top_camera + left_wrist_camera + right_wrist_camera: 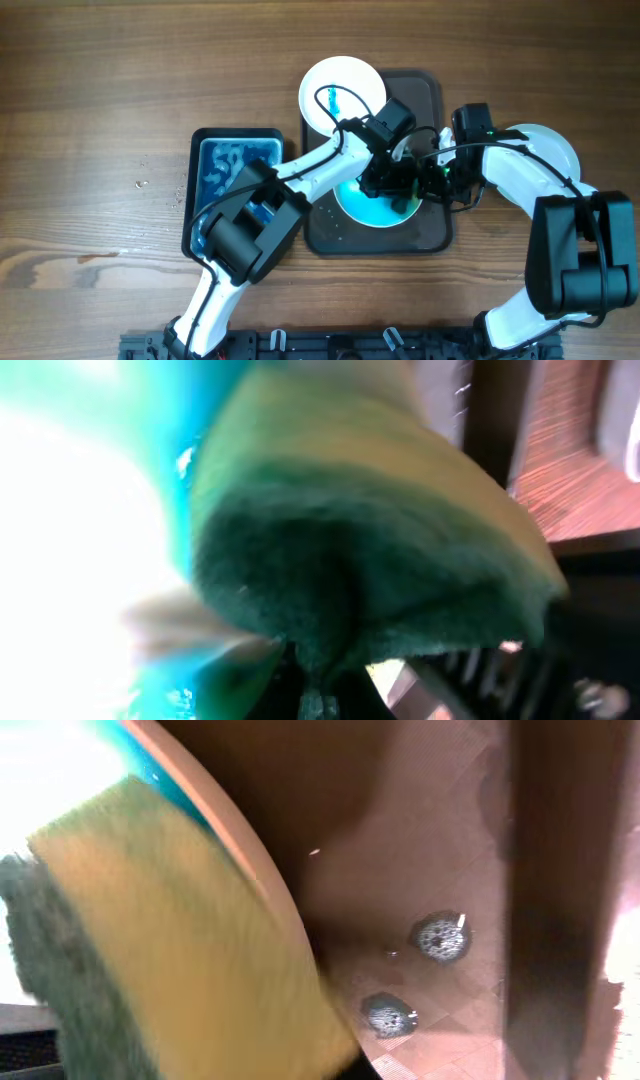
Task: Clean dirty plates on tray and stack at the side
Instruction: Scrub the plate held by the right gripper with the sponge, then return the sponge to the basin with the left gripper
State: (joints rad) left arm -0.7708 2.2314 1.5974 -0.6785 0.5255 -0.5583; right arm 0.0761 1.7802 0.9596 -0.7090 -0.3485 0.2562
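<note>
Next, my left gripper takes the sponge to the basin (pixel 222 168) before my right gripper lifts the plate off the tray, because the sponge covers the plate's rim at my right gripper's fingers.
On the dark tray (pixel 430 236) lies a plate (pixel 362 212) smeared with teal paint. My left gripper (pixel 392 186) hangs over its right half, shut on a green and yellow sponge (pixel 370 540) that presses against the plate (pixel 80 520). My right gripper (pixel 426 186) is at the plate's right edge. In the right wrist view the plate's rim (pixel 235 835) runs down toward its jaws, which the sponge (pixel 180 940) hides. A white plate (pixel 335 90) with a blue streak overhangs the tray's far left corner. Another pale plate (pixel 556 146) rests on the table right of the tray, under my right arm.
A blue basin with a black rim (pixel 236 134) holding foamy water stands left of the tray, partly under my left arm. Water drops (pixel 440 937) dot the tray floor (pixel 420 830). Bare wood table surrounds everything.
</note>
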